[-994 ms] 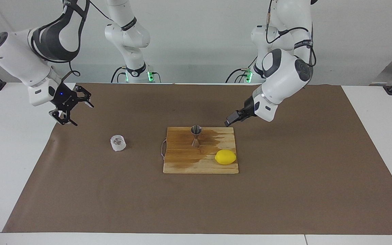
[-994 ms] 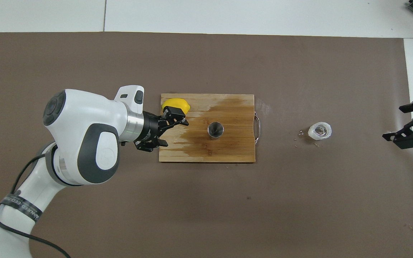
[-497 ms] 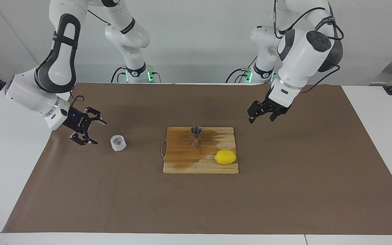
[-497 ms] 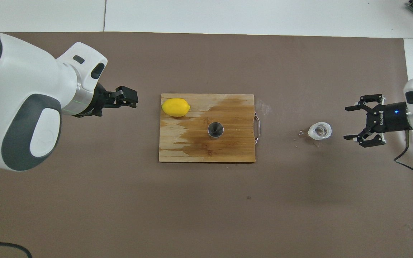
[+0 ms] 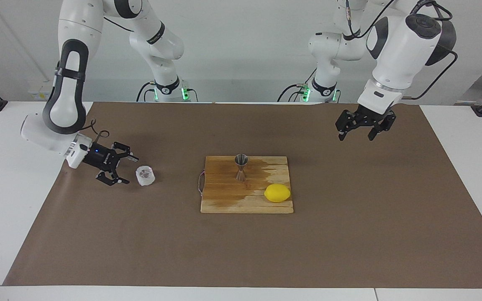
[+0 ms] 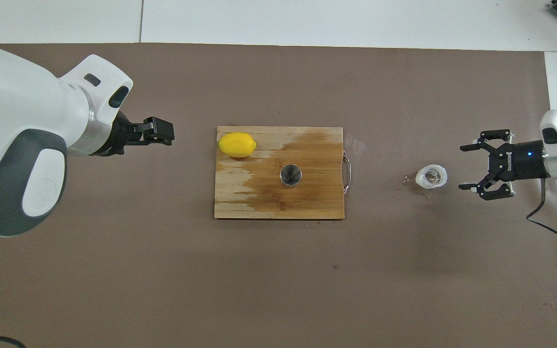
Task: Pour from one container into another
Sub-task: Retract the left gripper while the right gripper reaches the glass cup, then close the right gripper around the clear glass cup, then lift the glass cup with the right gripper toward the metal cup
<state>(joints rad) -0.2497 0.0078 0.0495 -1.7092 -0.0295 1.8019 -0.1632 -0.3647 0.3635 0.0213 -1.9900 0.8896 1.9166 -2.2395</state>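
The translucent ribbed cup (image 6: pixel 432 176) is narrower than the gap between my right gripper's open fingers, with clear paper before them (image 6: pixel 455 168). My right gripper should keep moving in until its fingers are on both sides of the cup.
The translucent ribbed cup (image 5: pixel 145 175) stands on the brown paper toward the right arm's end of the table; it also shows in the overhead view (image 6: pixel 432 176). My right gripper (image 5: pixel 131 170) is open and low, just beside the cup with a small gap, its jaws facing the cup; it also shows in the overhead view (image 6: pixel 462 166). The steel jigger (image 5: pixel 241 166) stands upright on the wooden board (image 5: pixel 224 200), seen from above as a round rim (image 6: pixel 290 174). My left gripper (image 5: pixel 356 134) is open and empty, raised over the paper off the board's end toward the left arm.
A yellow lemon (image 5: pixel 277 193) lies on the board's corner toward the left arm's end, farther from the robots than the jigger. The board (image 6: pixel 317 203) has a dark wet patch and a wire handle (image 6: pixel 347 171). Small specks (image 6: pixel 404 180) lie beside the cup.
My right gripper came down and moved in toward the cup, stopping just beside it. My left gripper drew back from the board, rising toward the left arm's end.
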